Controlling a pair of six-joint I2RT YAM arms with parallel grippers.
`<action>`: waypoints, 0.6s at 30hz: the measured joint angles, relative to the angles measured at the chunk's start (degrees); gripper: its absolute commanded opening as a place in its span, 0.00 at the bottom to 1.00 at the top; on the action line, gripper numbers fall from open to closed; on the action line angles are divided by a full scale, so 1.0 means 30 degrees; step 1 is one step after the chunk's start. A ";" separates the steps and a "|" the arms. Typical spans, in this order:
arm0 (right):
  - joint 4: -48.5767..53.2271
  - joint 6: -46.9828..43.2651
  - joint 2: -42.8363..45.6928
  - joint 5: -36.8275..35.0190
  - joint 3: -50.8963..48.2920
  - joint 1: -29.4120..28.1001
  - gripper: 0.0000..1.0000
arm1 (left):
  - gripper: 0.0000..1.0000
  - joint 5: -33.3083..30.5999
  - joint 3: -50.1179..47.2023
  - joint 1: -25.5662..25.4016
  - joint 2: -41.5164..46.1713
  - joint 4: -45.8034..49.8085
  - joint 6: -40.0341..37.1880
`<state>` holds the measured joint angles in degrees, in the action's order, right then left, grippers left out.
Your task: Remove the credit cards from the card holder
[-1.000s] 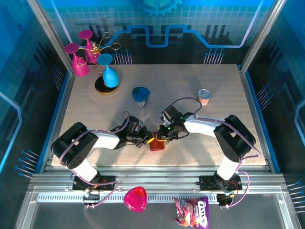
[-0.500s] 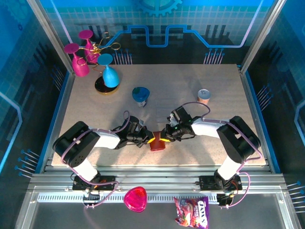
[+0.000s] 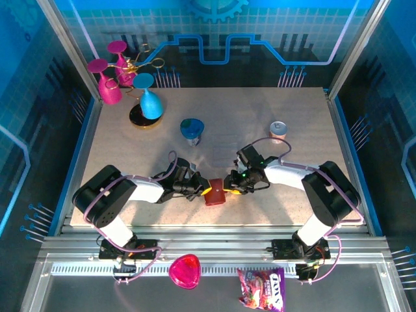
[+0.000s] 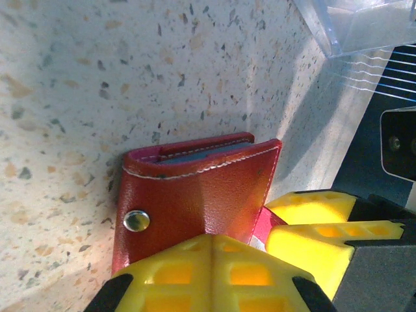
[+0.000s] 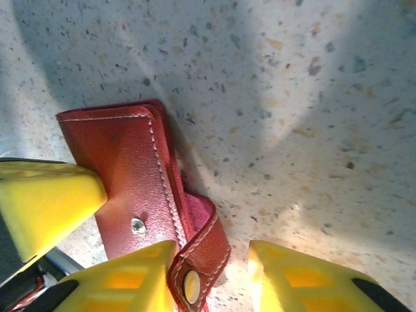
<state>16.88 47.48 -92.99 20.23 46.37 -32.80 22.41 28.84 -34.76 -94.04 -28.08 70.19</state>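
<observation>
My left gripper is resting on the card holder's cover. It should lift away while my right gripper grabs the snap tab and swings the cover open.
The card holder, dark red and folded shut, lies on the table near the front edge between both grippers. My left gripper is shut, and its joined yellow tips rest on the holder's cover beside a metal snap. A thin blue credit card edge peeks from the holder's far opening. My right gripper stands open at the holder's other side. The red snap tab curls loose between its fingers, against the left one.
A clear plastic rectangle lies just past the holder. A blue cup and a small can stand mid-table, with pink and blue goblets at the back left. A pink heart dish and a candy bag lie below the table edge.
The right gripper has slid nearer and to the right along the holder, and its jaws have widened around the snap tab. The left gripper and the holder have stayed put.
</observation>
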 measured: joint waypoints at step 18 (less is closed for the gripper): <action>0.0721 -0.1209 -0.0124 -0.1100 0.0583 -0.0102 0.19 | 0.09 0.0182 0.0000 0.0160 0.0000 -0.0051 0.0007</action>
<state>19.05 43.86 -93.36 16.93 48.12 -33.10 22.96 28.84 -34.28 -94.04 -28.23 70.22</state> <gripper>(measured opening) 0.225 0.075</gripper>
